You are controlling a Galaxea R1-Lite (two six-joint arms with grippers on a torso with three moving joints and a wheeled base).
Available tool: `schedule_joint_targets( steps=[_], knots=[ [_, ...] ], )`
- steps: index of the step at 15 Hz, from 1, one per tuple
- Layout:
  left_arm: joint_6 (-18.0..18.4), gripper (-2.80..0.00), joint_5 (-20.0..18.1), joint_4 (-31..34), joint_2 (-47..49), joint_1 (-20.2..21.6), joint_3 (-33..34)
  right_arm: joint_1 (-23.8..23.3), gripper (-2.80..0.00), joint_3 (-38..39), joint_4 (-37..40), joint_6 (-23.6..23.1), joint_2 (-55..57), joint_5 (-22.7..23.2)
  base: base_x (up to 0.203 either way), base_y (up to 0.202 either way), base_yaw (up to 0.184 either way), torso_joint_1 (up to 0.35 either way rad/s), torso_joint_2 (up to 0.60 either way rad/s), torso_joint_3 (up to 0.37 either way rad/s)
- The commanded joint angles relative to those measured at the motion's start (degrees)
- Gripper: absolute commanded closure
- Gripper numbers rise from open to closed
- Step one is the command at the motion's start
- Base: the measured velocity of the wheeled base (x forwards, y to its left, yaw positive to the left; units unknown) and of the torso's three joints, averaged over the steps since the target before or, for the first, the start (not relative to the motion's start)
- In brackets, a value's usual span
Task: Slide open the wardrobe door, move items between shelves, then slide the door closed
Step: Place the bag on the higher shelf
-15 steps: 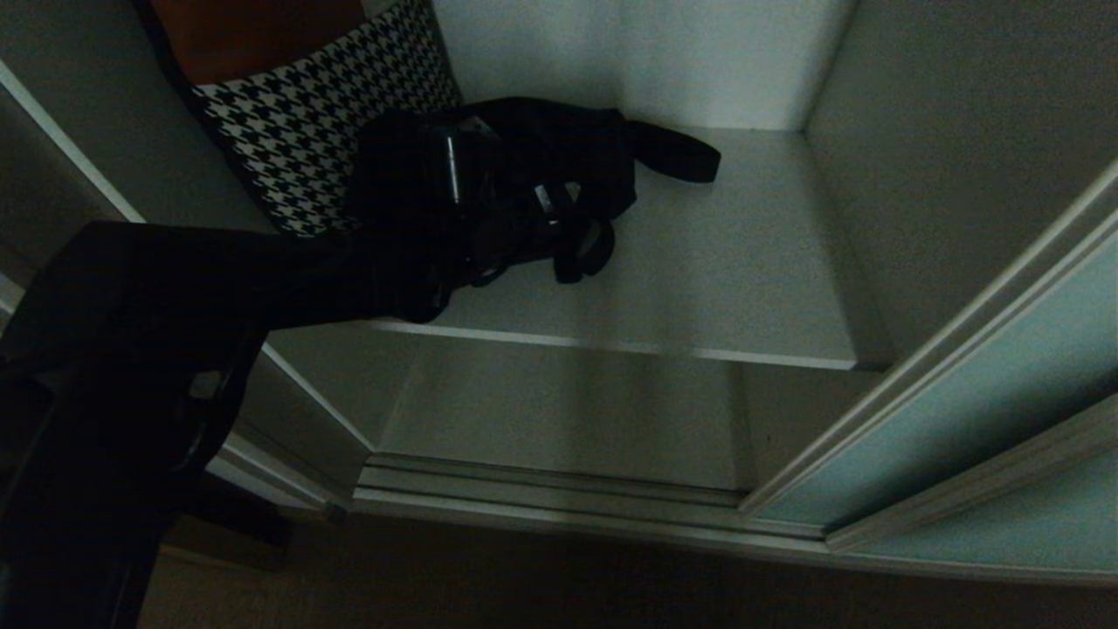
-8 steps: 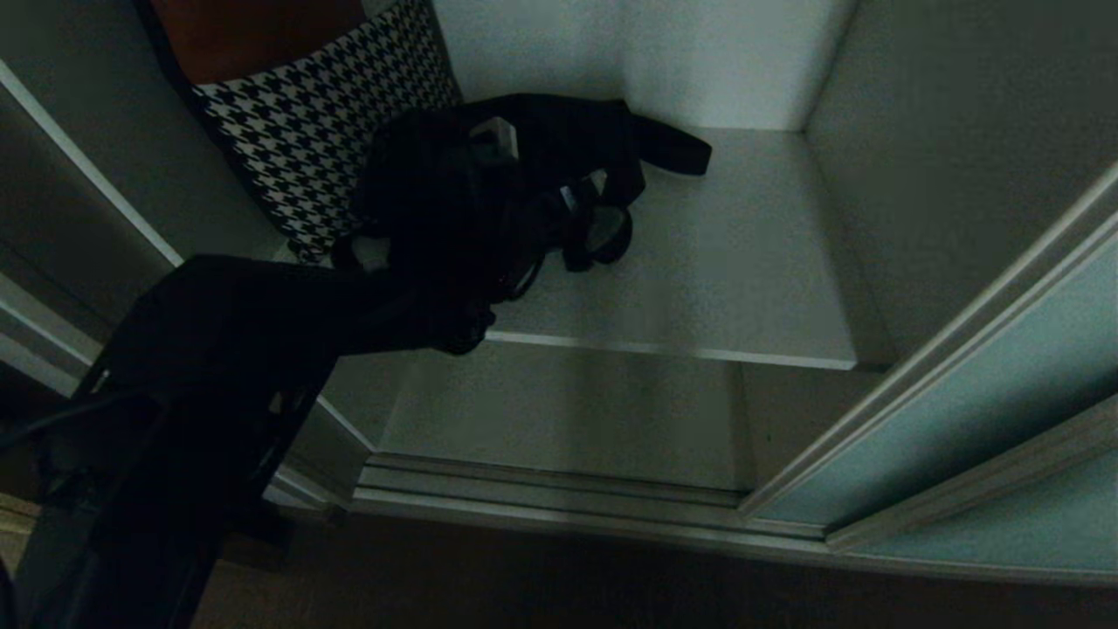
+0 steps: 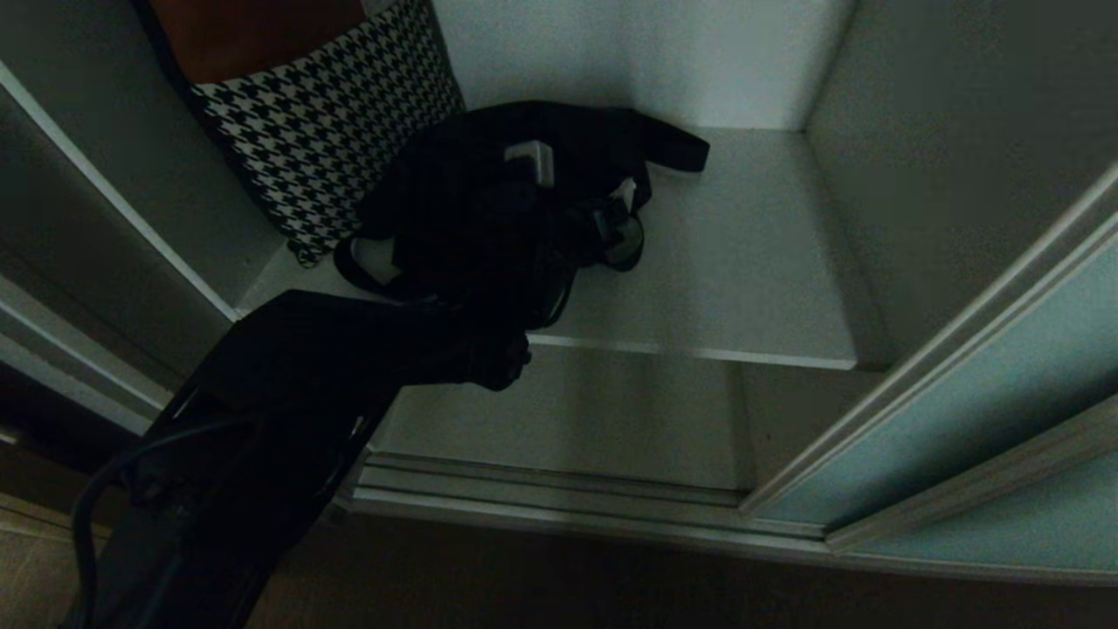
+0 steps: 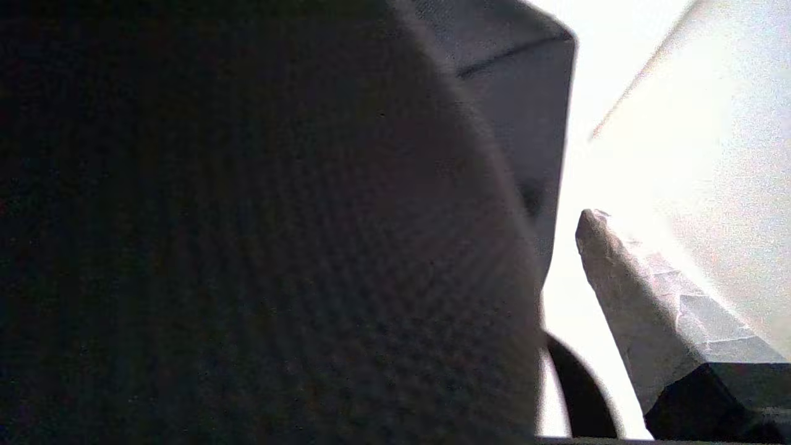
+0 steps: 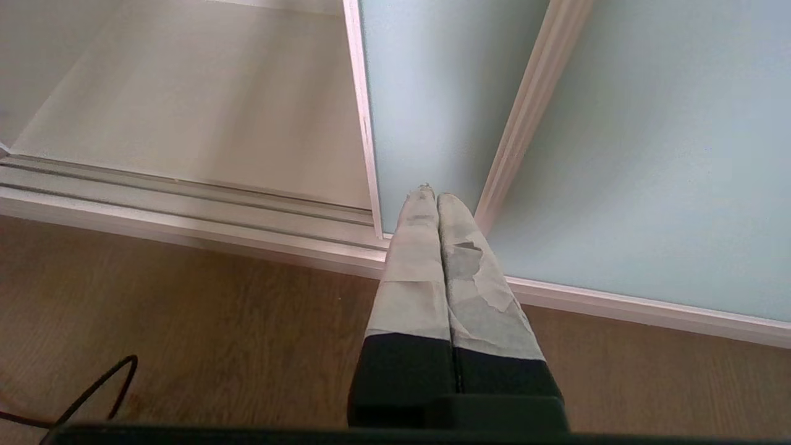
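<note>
The black bag's fabric [image 4: 334, 222] covers a finger of the robot's open left gripper, so the robot should lift that gripper toward the back wall [image 3: 650, 68], clear of the bag, before pulling back.
The black bag [image 3: 472, 210] lies slumped on the upper shelf [image 3: 742, 262], its straps trailing right and toward the front edge. My left arm reaches up from the lower left, and my left gripper [image 3: 576, 179] stands open over the bag with black fabric between its fingers. In the left wrist view the fabric [image 4: 247, 247] hides one finger, while the other finger [image 4: 624, 290] stands apart from it against the bright shelf. The sliding wardrobe door [image 3: 961, 393] is slid aside to the right. My right gripper [image 5: 431, 196] hangs shut, low beside the door [image 5: 432, 93].
A black-and-white houndstooth cushion [image 3: 323, 131] with an orange top leans at the shelf's left end, touching the bag. Below is a lower shelf board [image 3: 568, 411] and the door track [image 3: 559, 502]. A black cable [image 5: 80, 395] lies on the wooden floor [image 5: 185, 321].
My left arm has swung right and toward the shelf's front edge, and the gripper has turned. The bag has shifted with it and now spreads lower, with a strap loop showing at its left.
</note>
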Motion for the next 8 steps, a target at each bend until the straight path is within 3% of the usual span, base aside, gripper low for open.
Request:
schedule_joint_targets(
  steps=[1, 6, 8],
  knots=[
    [0.0, -2.80, 0.0, -1.6, -2.1, -0.5, 0.0, 0.0, 0.00, 0.0, 0.0, 0.0, 0.0, 0.0, 0.000, 0.000, 0.000, 0.000, 0.00, 0.000],
    [0.5, -2.80, -0.2, -0.2, -7.8, -4.8, 0.1, 0.0, 0.00, 0.0, 0.0, 0.0, 0.0, 0.0, 0.000, 0.000, 0.000, 0.000, 0.00, 0.000],
    [1.2, -2.80, -0.5, 4.8, -6.7, -8.3, 0.1, 0.0, 0.00, 0.0, 0.0, 0.0, 0.0, 0.0, 0.000, 0.000, 0.000, 0.000, 0.00, 0.000]
  ],
)
